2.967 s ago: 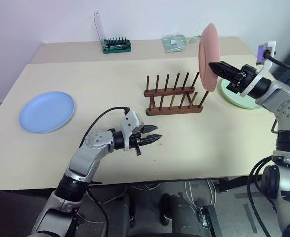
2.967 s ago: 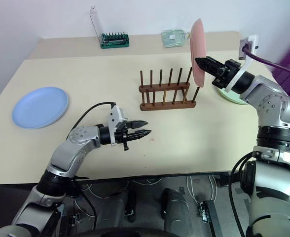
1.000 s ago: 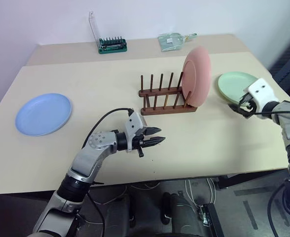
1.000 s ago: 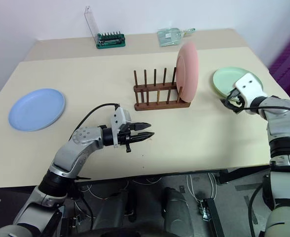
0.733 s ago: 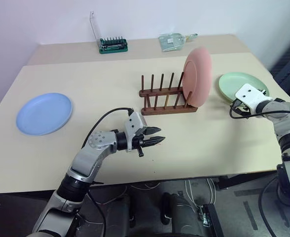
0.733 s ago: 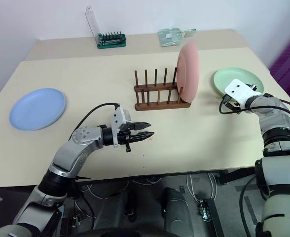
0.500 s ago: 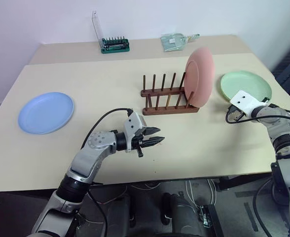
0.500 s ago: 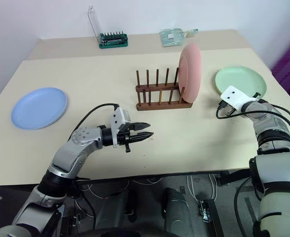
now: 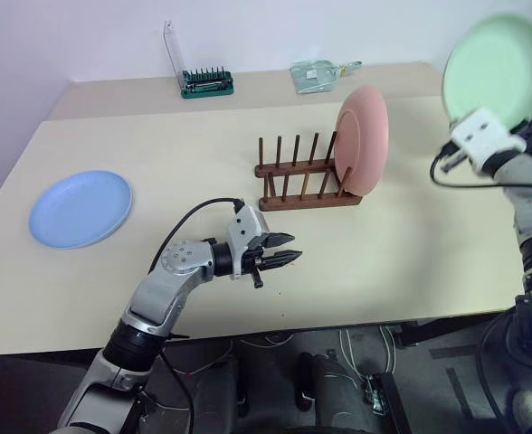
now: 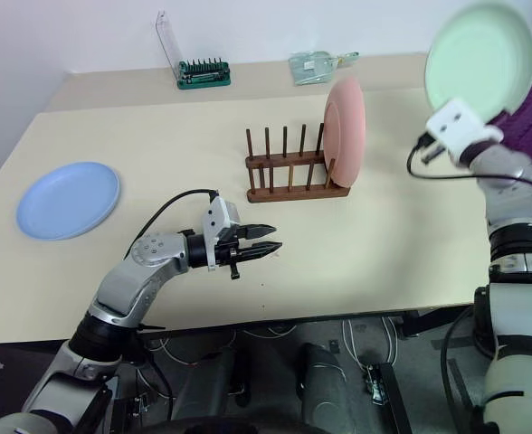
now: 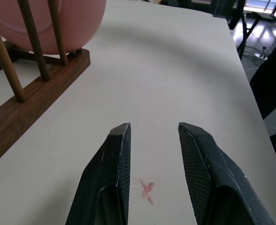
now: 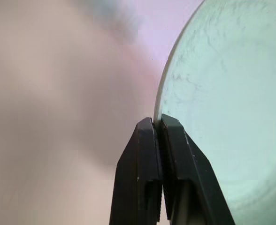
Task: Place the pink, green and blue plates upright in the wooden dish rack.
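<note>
The green plate [image 9: 498,70] is in my right gripper, far from the blue plate. My left gripper should therefore turn back, pick up the blue plate [image 9: 80,210] and pass it over.
The pink plate [image 9: 363,140] stands upright in the right end of the wooden dish rack [image 9: 307,176] at the table's middle. High at the far right, my right gripper [image 12: 157,123] is shut on the rim of the green plate [image 9: 497,66], which is lifted well above the table, its face turned toward me. The blue plate [image 9: 80,207] lies flat near the table's left edge. My left gripper [image 9: 289,259] hovers open and empty just over the table, in front of the rack, pointing right.
A green screwdriver-bit holder [image 9: 205,83] with a clear lid and a clear packet [image 9: 318,74] sit on the back table. The rack's slots left of the pink plate are free. A small red mark [image 11: 147,189] is on the table under my left gripper.
My right gripper has shut on the green plate's rim and lifted it off the table, up to the right. The left arm has stayed still.
</note>
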You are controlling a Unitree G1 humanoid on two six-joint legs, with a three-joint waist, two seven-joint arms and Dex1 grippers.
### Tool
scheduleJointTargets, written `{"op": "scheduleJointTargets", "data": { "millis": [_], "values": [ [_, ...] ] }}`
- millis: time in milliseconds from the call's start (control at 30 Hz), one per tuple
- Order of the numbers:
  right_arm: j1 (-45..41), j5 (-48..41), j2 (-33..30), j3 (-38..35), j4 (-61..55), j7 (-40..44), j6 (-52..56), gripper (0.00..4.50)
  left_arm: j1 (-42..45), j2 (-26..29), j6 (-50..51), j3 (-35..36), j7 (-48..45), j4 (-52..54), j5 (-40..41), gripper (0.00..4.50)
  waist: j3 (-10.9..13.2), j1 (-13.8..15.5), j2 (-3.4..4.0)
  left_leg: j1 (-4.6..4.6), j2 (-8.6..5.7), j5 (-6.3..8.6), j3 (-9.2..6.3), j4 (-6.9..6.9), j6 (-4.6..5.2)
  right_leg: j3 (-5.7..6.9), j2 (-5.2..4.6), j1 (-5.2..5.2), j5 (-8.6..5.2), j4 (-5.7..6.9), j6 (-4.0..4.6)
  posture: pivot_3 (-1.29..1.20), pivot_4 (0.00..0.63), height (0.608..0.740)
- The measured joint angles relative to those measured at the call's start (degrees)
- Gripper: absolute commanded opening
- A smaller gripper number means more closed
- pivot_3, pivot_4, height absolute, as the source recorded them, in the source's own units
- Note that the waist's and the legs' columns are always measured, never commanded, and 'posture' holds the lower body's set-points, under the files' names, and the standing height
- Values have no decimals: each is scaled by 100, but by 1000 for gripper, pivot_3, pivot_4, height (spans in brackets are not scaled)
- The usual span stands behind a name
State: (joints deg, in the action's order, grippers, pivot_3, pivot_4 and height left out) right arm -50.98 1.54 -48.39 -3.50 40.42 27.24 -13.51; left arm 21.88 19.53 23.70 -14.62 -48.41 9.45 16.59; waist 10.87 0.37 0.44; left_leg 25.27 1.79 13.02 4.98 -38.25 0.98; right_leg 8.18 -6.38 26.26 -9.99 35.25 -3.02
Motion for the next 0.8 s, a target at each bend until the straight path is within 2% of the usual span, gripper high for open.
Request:
{"op": "scheduleJointTargets", "data": {
  "millis": [133, 233, 400, 533, 800],
  "values": [
    [52, -2061, 196, -677, -2439, 883, 1696, 46, 88, -295, -362, 178, 396, -277, -107, 1599, 0, 38, -1, 1, 2, 1, -5, -4, 1, 1, 0, -4, 2, 1, 1, 0, 150, 730],
    [266, -3694, 235, -788, -4071, 1522, 3190, 46, 172, -413, -751, 489, 687, -433, -122, 1599, -3, 46, -5, 1, 2, 2, -10, -6, 3, 7, -2, -7, 4, -1, 5, 0, 150, 730],
    [341, -5778, 896, -829, -5051, 1526, 4912, 46, 617, -434, -1502, 1202, 1415, -1004, -350, 1599, -2, 37, -7, 2, 2, 2, -10, -16, 4, 8, -4, -8, 11, 3, 11, 0, 150, 730],
    [330, -6308, 1296, -779, -5049, 1166, 5566, 46, 538, -244, -1574, 1358, 1254, -1088, -293, 1599, -3, 36, -6, 7, 2, 3, -3, -15, 5, 8, -4, 0, 23, 3, 30, 0, 150, 730],
    [333, -5923, 1444, -509, -4072, 1262, 5939, 46, -231, 245, -518, 1100, 252, -224, 486, 1599, -3, 42, -7, 8, 1, 3, -4, -17, 5, 8, -4, -1, 19, 2, 23, 0, 150, 730]
  ]
}}
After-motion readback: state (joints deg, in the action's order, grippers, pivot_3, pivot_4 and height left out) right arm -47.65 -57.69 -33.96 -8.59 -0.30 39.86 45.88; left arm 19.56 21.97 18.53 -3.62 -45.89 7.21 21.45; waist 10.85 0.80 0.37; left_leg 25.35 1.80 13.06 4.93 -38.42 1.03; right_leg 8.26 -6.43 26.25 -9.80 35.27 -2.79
